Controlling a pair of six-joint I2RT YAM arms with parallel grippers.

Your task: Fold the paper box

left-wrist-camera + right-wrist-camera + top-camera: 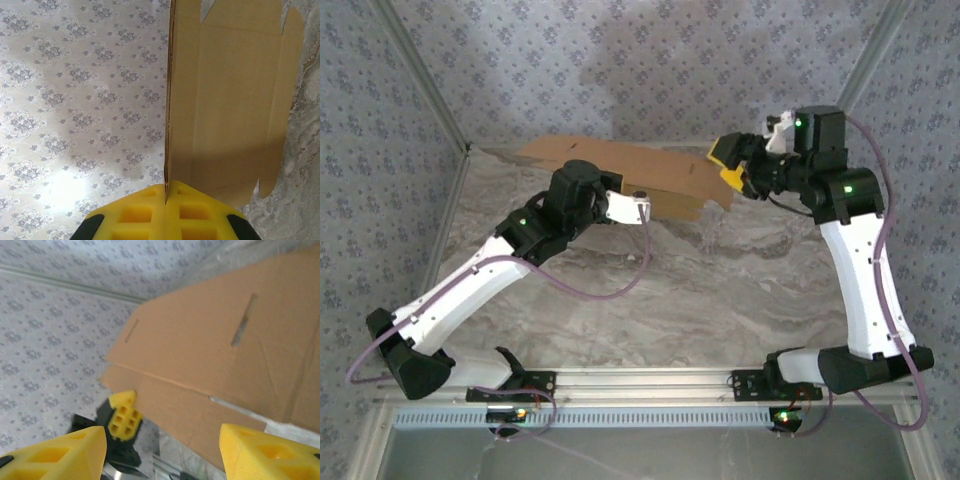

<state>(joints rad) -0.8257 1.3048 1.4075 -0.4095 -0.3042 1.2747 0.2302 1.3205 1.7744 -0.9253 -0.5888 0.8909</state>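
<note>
The paper box's raised edge (150, 402) is held by my left gripper only, so my right gripper should move inward and take hold of the box's loose end flap before both grippers turn the panel over.
The paper box (620, 162) is a tan, mostly flat sheet of panels and flaps at the far end of the marble table. My left gripper (642, 207) is at its near edge. In the left wrist view the yellow fingers (150, 215) are shut on a cardboard panel (235, 100) seen edge-on. My right gripper (728, 163) hovers at the box's right end, above it. In the right wrist view its jaws (162, 452) stand partly open with nothing between them, and the box (200, 340) with its two slots lies beyond. The left gripper (122, 416) touches the box's lower edge.
Patterned wallpaper walls (650, 60) close in the table at the back and sides, right behind the box. Metal corner posts (425, 90) slant up on both sides. An aluminium rail (640, 378) carries the arm bases at the near edge. Bare marble (700, 290) lies between arms and box.
</note>
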